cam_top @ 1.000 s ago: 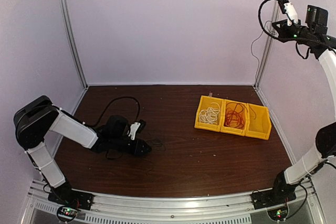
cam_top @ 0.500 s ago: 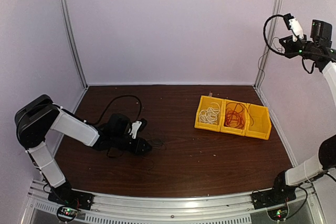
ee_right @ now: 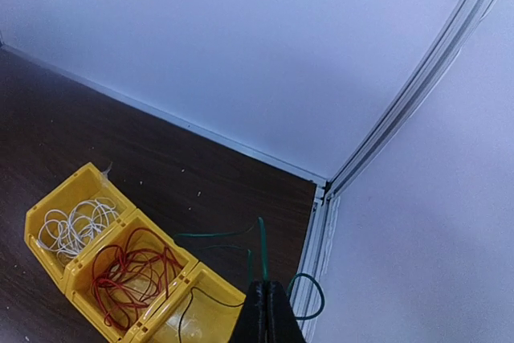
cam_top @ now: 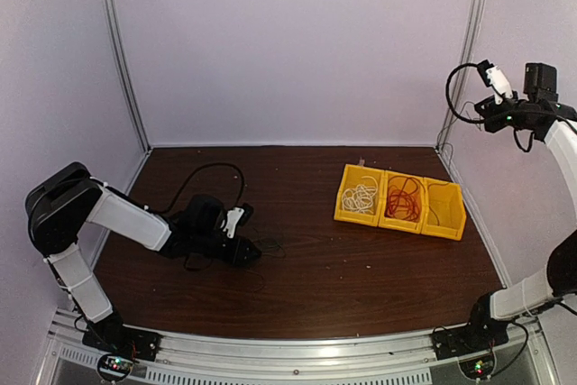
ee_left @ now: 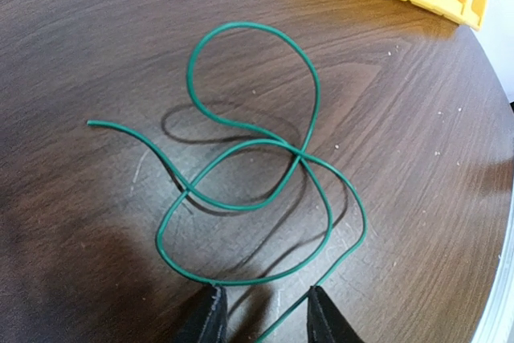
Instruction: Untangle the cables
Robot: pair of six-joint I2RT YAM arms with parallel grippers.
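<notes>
The piece of green cable (ee_right: 193, 290) trails in the yellow bin, so my right gripper should go down to the bin's end section (ee_right: 210, 313) and grab another piece of cable before it pulls farther.
A dark green cable (ee_left: 303, 153) lies in loose crossing loops on the brown table. My left gripper (ee_left: 267, 316) is open and low over it, and one strand runs between its fingertips. From above, the cable (cam_top: 268, 245) looks dark, just right of the left gripper (cam_top: 247, 255). My right gripper (ee_right: 269, 287) is shut on a thin green cable (ee_right: 261, 237) and is held high by the right wall (cam_top: 484, 108). A white cable (cam_top: 361, 196) and a red cable (cam_top: 403, 200) lie coiled in a yellow bin.
The yellow bin (cam_top: 446, 231) has three compartments and stands at the back right. Its right compartment (ee_right: 201, 311) holds a thin dark wire. Metal corner posts (cam_top: 469, 42) and pale walls enclose the table. The left arm's thick black cable (cam_top: 203, 173) arcs over the table.
My right arm has come down along the right wall with the green cable still gripped. The left arm and the cable on the table have barely moved.
</notes>
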